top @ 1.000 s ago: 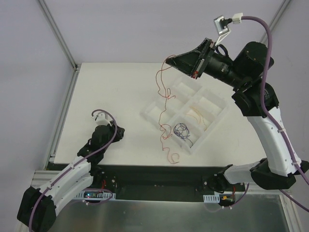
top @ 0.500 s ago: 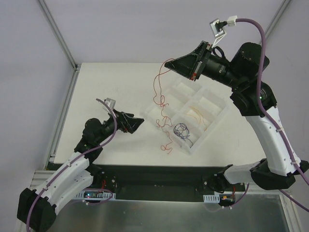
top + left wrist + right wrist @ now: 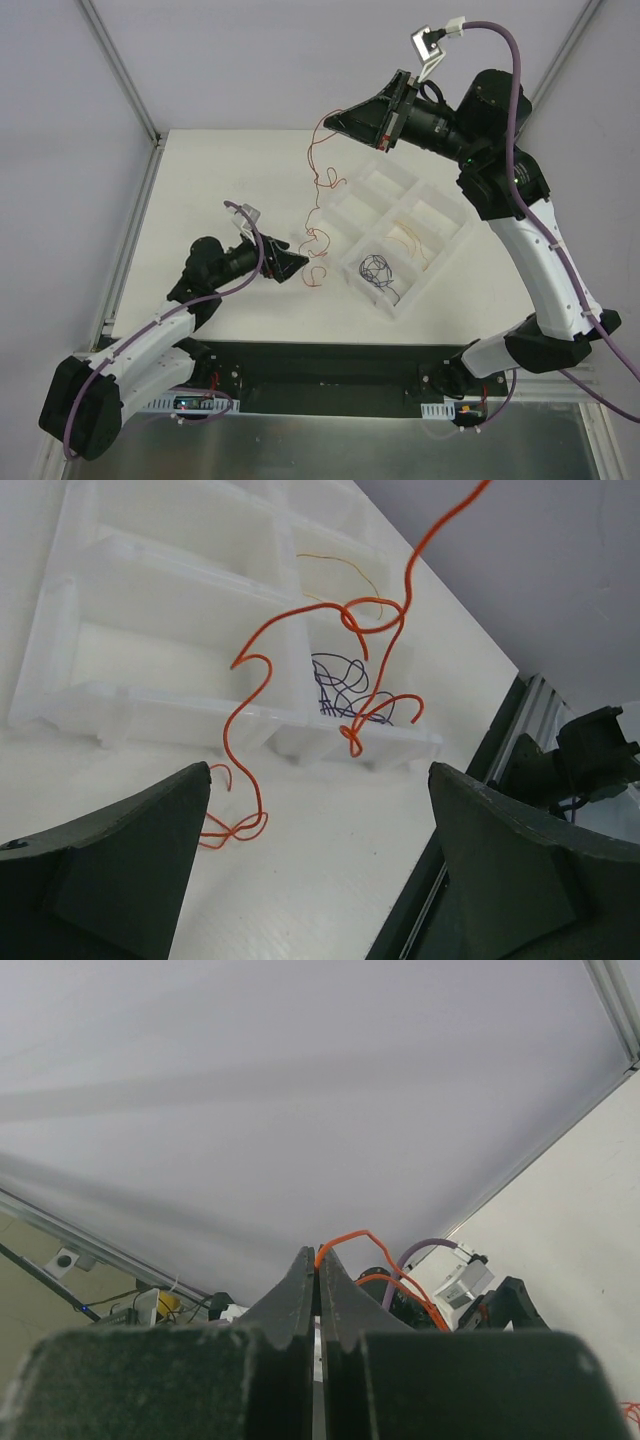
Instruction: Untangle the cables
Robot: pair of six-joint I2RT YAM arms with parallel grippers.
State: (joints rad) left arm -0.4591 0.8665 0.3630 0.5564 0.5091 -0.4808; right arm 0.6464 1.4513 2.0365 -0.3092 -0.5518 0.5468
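Loose ends point(image 3: 364, 654) hang halfway up the red cable, so the lower loops point(image 3: 245, 825) should come off as a separate cable when the robot pulls them aside.
A long curly red cable point(image 3: 312, 190) hangs from my right gripper point(image 3: 331, 121), which is raised over the table's far side and shut on the cable's top end point(image 3: 350, 1237). The cable's lower end point(image 3: 235, 830) dangles in loops above the table just left of the white tray point(image 3: 396, 305). My left gripper point(image 3: 296, 263) is open, low over the table, with its fingers to either side of that lower end and not touching it. A dark blue cable ball point(image 3: 376, 268) lies in a near tray compartment. A thin tan cable point(image 3: 410, 243) lies in the compartment beside it.
The white divided tray point(image 3: 150, 550) sits at the table's right half, with its other compartments showing nothing. The table's black front rail point(image 3: 470, 810) runs along its near edge. Pale walls enclose the back and left.
My left arm has reached right toward the hanging cable and its gripper has opened. My right gripper has carried the red cable leftward, drawing its lower end off the tray.
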